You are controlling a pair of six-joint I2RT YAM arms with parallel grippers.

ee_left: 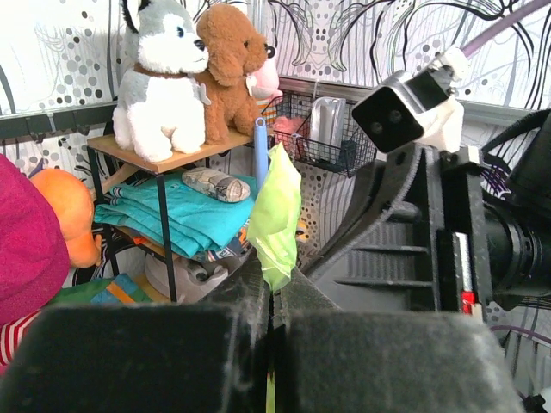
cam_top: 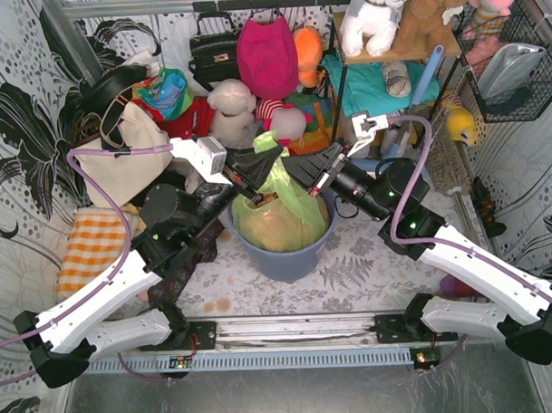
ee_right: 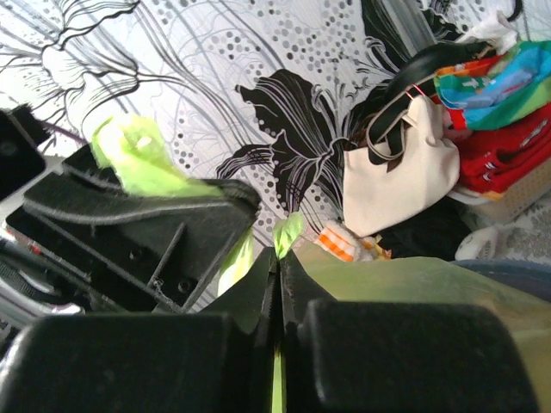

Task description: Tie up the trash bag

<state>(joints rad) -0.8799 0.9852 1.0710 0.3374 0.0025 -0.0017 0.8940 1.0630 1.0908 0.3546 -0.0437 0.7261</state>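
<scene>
Next, my right gripper goes round my left gripper's fingers to their near side (cam_top: 261,202), underneath, because my right gripper's green tip (ee_right: 288,231) is on their far side.
The lime-green trash bag (cam_top: 278,211) sits in a blue-grey round bin (cam_top: 287,256) at the table's middle, with orange-brown paper showing through. My left gripper (cam_top: 259,169) is shut on one upper flap of the bag; in the left wrist view that flap (ee_left: 275,211) sticks up out of the closed gripper (ee_left: 275,288). My right gripper (cam_top: 307,174) is shut on another part of the bag's top; in the right wrist view a green tip (ee_right: 288,231) pokes from the closed gripper (ee_right: 277,256). Both grippers meet close together above the bin.
A cream tote bag (cam_top: 129,153) and an orange checked cloth (cam_top: 92,249) lie at the left. Plush toys, a pink bag (cam_top: 266,53) and a shelf (cam_top: 379,53) crowd the back. A wire basket (cam_top: 511,67) hangs at the right wall.
</scene>
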